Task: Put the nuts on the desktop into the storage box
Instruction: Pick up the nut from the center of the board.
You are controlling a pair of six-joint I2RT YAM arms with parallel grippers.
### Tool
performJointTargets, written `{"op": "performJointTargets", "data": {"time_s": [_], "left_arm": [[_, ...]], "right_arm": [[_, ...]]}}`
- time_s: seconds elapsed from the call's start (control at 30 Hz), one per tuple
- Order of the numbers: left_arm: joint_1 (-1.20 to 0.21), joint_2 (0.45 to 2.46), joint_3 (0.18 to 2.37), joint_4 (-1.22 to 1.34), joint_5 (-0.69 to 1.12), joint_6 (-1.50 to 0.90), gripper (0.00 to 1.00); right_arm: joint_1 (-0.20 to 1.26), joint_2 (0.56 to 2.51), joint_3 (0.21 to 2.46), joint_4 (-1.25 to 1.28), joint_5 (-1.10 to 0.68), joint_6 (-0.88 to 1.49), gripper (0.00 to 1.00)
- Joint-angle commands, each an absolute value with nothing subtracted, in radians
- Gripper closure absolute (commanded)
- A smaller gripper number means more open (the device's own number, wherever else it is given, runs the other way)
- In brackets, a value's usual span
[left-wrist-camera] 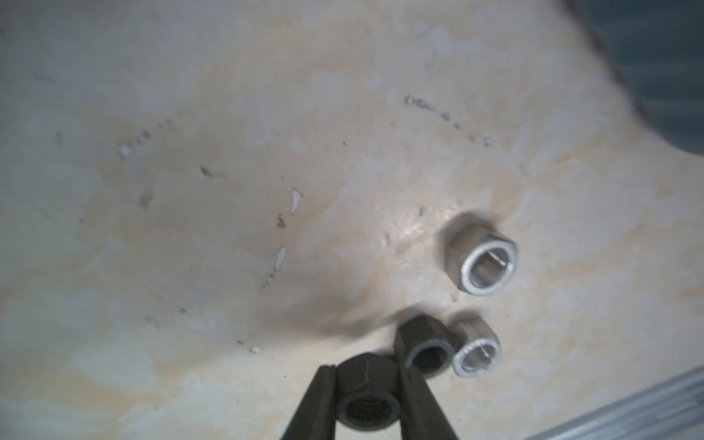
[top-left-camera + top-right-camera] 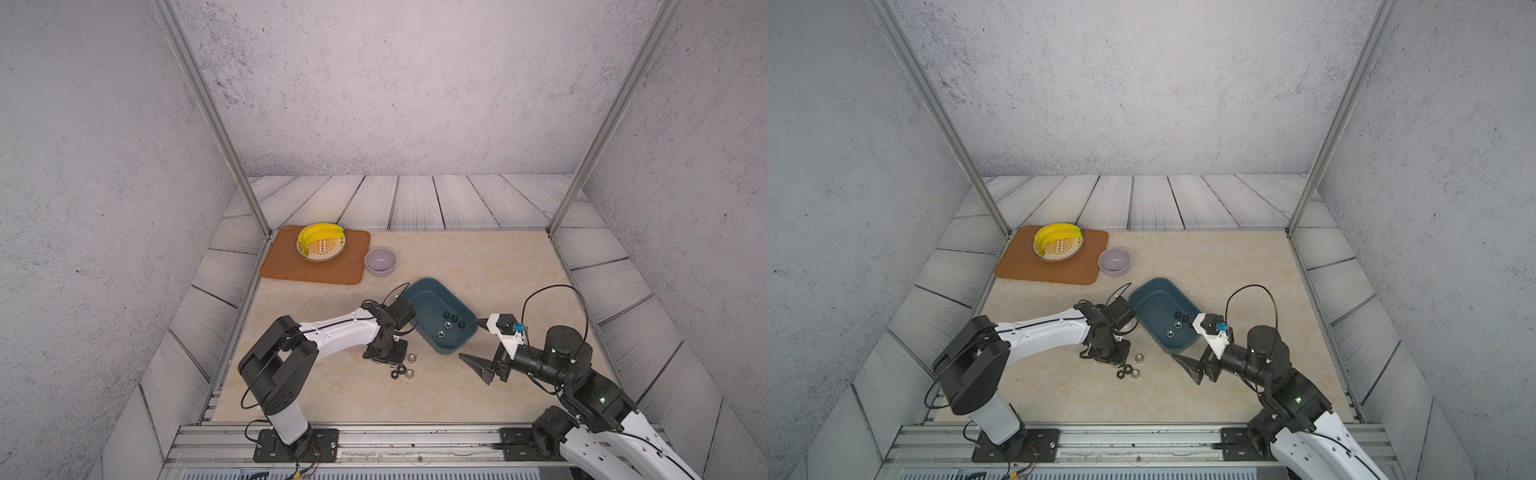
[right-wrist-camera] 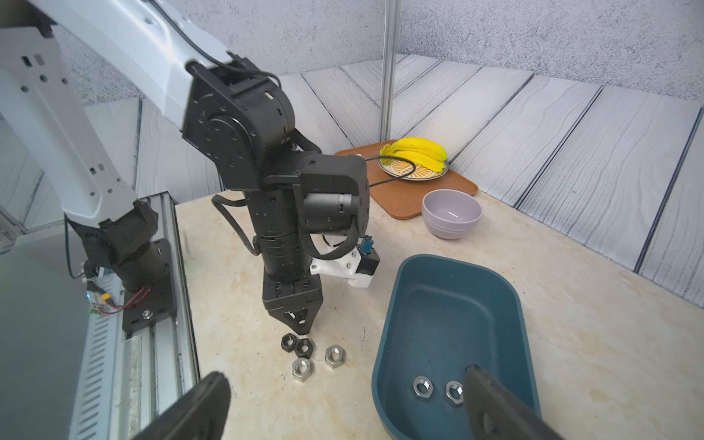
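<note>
The black nut (image 1: 368, 392) is in my left gripper, which points straight down, so next my left gripper lifts the nut and turns it toward my open right gripper (image 2: 473, 342) to hand it over.
In the left wrist view my left gripper (image 1: 367, 369) is shut on a black nut (image 1: 367, 404), low over the beige desktop (image 1: 228, 228). Beside it lie two more black nuts (image 1: 426, 352) and two silver nuts (image 1: 476, 356) (image 1: 485, 264). The right wrist view shows the left gripper (image 3: 301, 329) pointing straight down at this cluster. The teal storage box (image 2: 419, 295) stands just right of it and holds several nuts (image 2: 453, 320). My right gripper (image 2: 478, 343) is open and empty. It straddles the box's near wall, one finger (image 3: 491, 404) over the inside and the other over the desktop.
At the back left an orange-brown mat (image 2: 291, 266) carries a plate of bananas (image 2: 320, 243). A lavender bowl (image 2: 380, 261) stands beside the mat. A metal rail (image 2: 374, 436) runs along the front edge. Grey plank walls and two aluminium posts enclose the desktop.
</note>
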State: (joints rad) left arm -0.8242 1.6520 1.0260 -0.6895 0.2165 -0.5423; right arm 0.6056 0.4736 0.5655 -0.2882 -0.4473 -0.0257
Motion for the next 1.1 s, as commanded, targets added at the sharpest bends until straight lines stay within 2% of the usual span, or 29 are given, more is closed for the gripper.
{"op": "performJointTargets", "data": {"time_s": [0.0,0.17,0.47,0.67,0.8,0.97,1.07], "left_arm": [[-0.794,1.560,1.004,-0.661,0.307,-0.545,0.77],[-0.760,1.422,0.988,-0.645,0.393,-0.542,0.80],[-0.689,1.179,0.880,-0.427,0.660,-0.655,0.82],[-0.644,1.109,0.795,-0.196,0.860,-0.821,0.82],[-0.644,1.078,0.773,-0.121,0.904,-0.872,0.82],[-0.644,1.071,0.735,0.043,0.958,-0.973,0.83],[-0.646,1.064,0.736,0.057,0.963,-0.982,0.84]], "right_arm": [[0.606,0.468,0.586,-0.237,-0.490,0.092,0.01],[0.607,0.453,0.526,-0.052,-0.471,0.261,0.01],[0.607,0.452,0.538,0.057,-0.506,0.440,0.01],[0.606,0.479,0.516,0.112,-0.589,0.413,0.01],[0.607,0.499,0.490,0.171,-0.682,0.308,0.01],[0.617,0.526,0.408,0.386,-0.702,0.229,0.01],[0.634,0.578,0.419,0.410,-0.709,0.159,0.01]]}}
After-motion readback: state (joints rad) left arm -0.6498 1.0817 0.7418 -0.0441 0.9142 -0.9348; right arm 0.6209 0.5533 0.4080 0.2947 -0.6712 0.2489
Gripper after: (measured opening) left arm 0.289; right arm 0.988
